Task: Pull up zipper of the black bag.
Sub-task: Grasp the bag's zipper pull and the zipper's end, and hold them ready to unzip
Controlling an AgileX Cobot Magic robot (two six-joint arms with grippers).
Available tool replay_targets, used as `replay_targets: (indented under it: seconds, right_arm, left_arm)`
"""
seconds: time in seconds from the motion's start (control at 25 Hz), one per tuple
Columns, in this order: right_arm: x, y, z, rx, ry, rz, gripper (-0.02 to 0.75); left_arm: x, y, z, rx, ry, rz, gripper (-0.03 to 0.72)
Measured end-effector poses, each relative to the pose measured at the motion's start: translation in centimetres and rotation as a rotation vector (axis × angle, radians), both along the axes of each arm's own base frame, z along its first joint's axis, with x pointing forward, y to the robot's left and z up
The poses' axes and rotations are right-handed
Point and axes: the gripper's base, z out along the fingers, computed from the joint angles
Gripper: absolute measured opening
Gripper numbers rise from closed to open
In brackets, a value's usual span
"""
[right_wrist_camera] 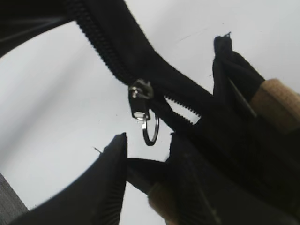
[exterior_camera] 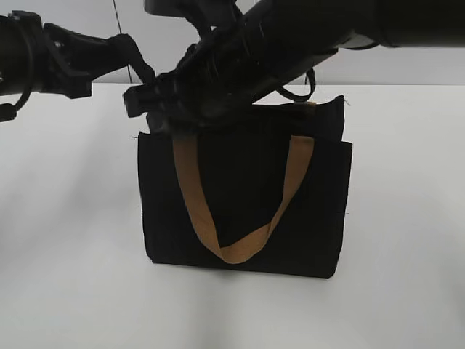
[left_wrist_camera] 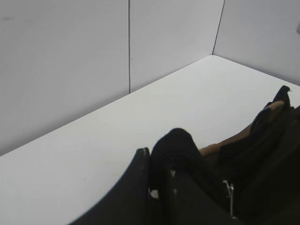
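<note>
The grey slider (right_wrist_camera: 139, 99) has the teeth spread apart (right_wrist_camera: 183, 108) beyond it, so it will travel along the bag's top and shut the gap when the robot pulls.
The black bag (exterior_camera: 247, 189) stands upright on the white table, with a tan handle (exterior_camera: 294, 174) hanging down its front. My left gripper (left_wrist_camera: 157, 161) is shut on a fold of the bag's black fabric (left_wrist_camera: 176, 143) at its top left corner (exterior_camera: 142, 102). My right arm reaches across to the same corner. My right gripper (right_wrist_camera: 147, 137) is open. The zipper line (right_wrist_camera: 103, 51) runs above it. The grey metal slider (right_wrist_camera: 140, 96) and its ring pull (right_wrist_camera: 151, 143) hang just at the fingertips, between the jaws and not gripped.
The white table (exterior_camera: 65, 233) spreads round the bag, with grey wall panels (left_wrist_camera: 70, 61) behind it. A second tan handle (right_wrist_camera: 276, 101) lies along the bag's top. Both arms crowd the bag's upper left corner.
</note>
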Motion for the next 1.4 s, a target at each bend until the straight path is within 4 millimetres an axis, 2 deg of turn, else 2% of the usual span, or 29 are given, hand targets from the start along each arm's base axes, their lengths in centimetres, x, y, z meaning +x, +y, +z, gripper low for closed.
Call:
replay_targets:
  seconds: [0.32, 0.76, 0.84, 1.0, 1.04, 1.24, 1.4]
  right_arm:
    - [0.8, 0.4, -0.3, 0.05, -0.037, -0.043, 0.239]
    - [0.9, 0.6, -0.9, 0.075, 0.003, -0.078, 0.238]
    - [1.1, 0.7, -1.1, 0.089, 0.016, -0.1, 0.204]
    - [1.2, 0.8, -1.5, 0.1, 0.038, -0.124, 0.022]
    - [1.2, 0.8, -1.6, 0.1, 0.04, -0.125, 0.001]
    - [1.1, 0.8, -1.4, 0.096, 0.05, -0.121, -0.015]
    - [0.3, 0.3, -0.1, 0.085, 0.05, -0.086, -0.015]
  left_arm:
    - [-0.1, -0.1, 0.1, -0.014, -0.005, -0.014, 0.02]
    - [-0.3, -0.4, 0.4, -0.045, -0.018, -0.05, 0.02]
    - [-0.3, -0.4, 0.5, -0.05, -0.02, -0.056, 0.02]
    - [-0.4, -0.4, 0.5, -0.053, -0.021, -0.058, 0.02]
    - [-0.4, -0.4, 0.5, -0.053, -0.021, -0.058, 0.02]
    - [-0.2, -0.3, 0.3, -0.039, -0.014, -0.04, 0.02]
    - [0.0, 0.0, 0.0, 0.004, 0.0, 0.0, 0.02]
